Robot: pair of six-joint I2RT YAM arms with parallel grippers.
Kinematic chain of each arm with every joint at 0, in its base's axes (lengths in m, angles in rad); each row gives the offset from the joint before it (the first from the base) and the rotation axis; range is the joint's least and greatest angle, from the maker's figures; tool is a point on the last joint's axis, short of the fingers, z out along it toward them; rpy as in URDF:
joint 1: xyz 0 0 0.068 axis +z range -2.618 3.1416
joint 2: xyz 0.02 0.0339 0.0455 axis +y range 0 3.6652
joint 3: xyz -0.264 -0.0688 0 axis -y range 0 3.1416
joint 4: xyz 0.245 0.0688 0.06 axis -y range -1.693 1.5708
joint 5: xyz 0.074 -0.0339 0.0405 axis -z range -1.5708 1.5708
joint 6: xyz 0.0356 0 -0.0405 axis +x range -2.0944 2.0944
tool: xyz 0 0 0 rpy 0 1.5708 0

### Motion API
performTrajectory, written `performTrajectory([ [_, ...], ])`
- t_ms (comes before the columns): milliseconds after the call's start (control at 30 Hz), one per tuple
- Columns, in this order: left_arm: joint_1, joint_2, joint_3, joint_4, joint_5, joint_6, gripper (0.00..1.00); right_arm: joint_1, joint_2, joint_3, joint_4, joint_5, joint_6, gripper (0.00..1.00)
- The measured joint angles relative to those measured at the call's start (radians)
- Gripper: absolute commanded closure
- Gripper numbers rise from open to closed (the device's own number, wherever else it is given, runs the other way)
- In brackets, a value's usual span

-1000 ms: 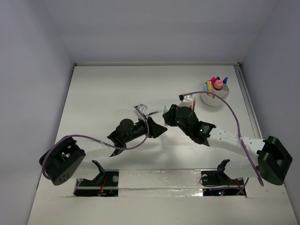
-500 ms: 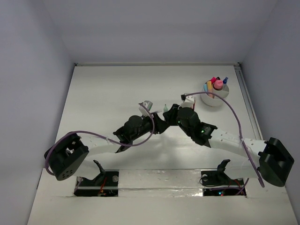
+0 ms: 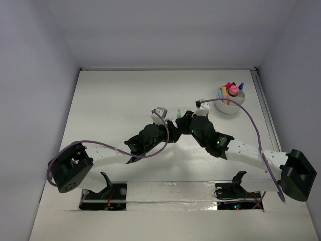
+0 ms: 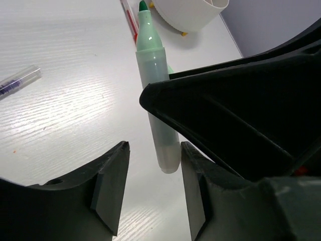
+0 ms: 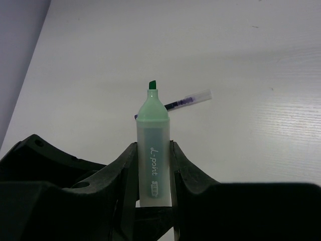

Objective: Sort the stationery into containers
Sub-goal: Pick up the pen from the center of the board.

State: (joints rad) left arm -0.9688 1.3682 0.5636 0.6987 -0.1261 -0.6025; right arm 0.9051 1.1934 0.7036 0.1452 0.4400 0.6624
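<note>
The pale-green highlighter's lower end [image 4: 168, 156] is between the left gripper's open fingers [image 4: 145, 160], so the robot's right gripper keeps holding it steady until those fingers close, and then lets go.
My right gripper [image 5: 153, 145] is shut on a pale-green highlighter [image 5: 153, 150] and holds it tip-up above the table; the highlighter also shows in the top view [image 3: 178, 115]. My left gripper [image 4: 153, 150] is open, its jaws on either side of the highlighter's [image 4: 156, 100] lower end, the right jaw close to it and a gap on the left. In the top view the two grippers, left [image 3: 174, 132] and right [image 3: 182, 122], meet at mid-table. The white cup [image 3: 230, 103] at the back right holds pink, yellow and blue markers.
A clear pen with a purple core [image 4: 19, 80] lies on the table, also seen behind the highlighter in the right wrist view [image 5: 186, 100]. A thin red pen [image 4: 130, 20] lies beside the cup [image 4: 193, 15]. Grey walls enclose the table.
My left arm has swung right and forward until its open jaws reach the highlighter held by the right gripper. The right gripper has risen slightly.
</note>
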Motion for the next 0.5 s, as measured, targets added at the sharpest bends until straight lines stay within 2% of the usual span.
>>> performTrajectory([
  [67, -0.011, 0.000, 0.000, -0.004, -0.022, 0.004, 0.67, 0.008, 0.008, 0.000, 0.000, 0.013, 0.000, 1.00],
  [167, -0.027, 0.000, 0.000, -0.017, -0.055, 0.007, 0.72, 0.022, 0.027, 0.001, 0.001, 0.033, 0.010, 1.00],
  [333, -0.034, 0.000, -0.005, -0.019, -0.082, 0.006, 0.76, 0.037, 0.047, 0.004, 0.005, 0.057, 0.031, 1.00],
  [500, -0.045, -0.010, -0.043, 0.023, -0.101, 0.007, 0.75, 0.046, 0.058, 0.005, 0.003, 0.037, 0.044, 1.00],
])
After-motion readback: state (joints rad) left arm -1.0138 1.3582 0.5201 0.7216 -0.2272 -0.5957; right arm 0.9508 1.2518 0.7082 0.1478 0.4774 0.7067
